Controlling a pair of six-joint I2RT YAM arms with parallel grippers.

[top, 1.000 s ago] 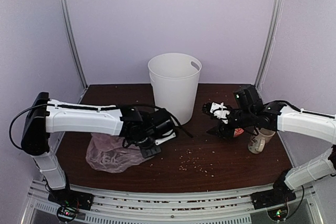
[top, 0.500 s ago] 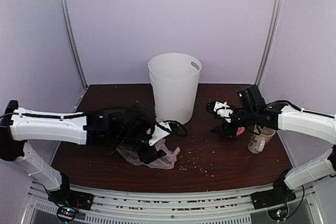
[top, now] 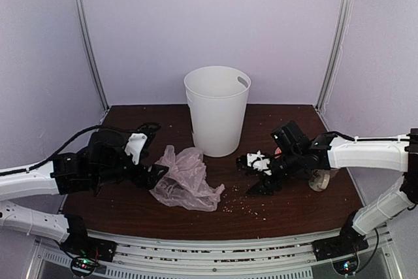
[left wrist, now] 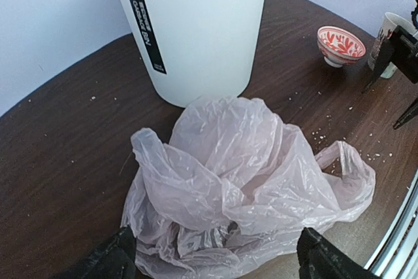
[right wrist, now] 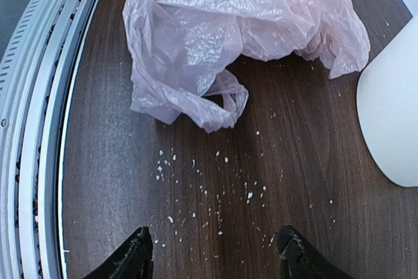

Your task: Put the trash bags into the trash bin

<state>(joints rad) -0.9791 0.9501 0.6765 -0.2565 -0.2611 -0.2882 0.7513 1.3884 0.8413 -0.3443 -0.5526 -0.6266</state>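
The trash bag (top: 185, 181) is crumpled and its looped end (top: 215, 194) faces my right gripper, so that gripper should grab the looped end and stretch the trash bag before lifting.
The pale-pink trash bag (top: 186, 184) lies crumpled on the dark table, just in front and to the left of the tall white trash bin (top: 217, 109). My left gripper (top: 155, 174) stands open at the bag's left edge. In the left wrist view its fingertips (left wrist: 121, 256) flank the near edge of the bag (left wrist: 248, 181) without closing on it, and the bin (left wrist: 196, 24) rises behind. My right gripper (top: 251, 176) hangs open to the right of the bag. In the right wrist view it (right wrist: 215, 249) is empty over crumbs, short of the bag (right wrist: 222, 37), with the bin (right wrist: 392, 115) at the right edge.
White crumbs (top: 245, 204) are scattered between the bag and the right gripper. A floral mug (top: 320, 180) stands behind the right arm. A red-patterned bowl (left wrist: 339, 45) sits to the right of the bin. A metal rail (top: 209, 253) runs along the table's near edge.
The left gripper opened and let go of the bag, then drew back to the left. The bag now lies nearer the bin. The right gripper moved left and lower toward the bag.
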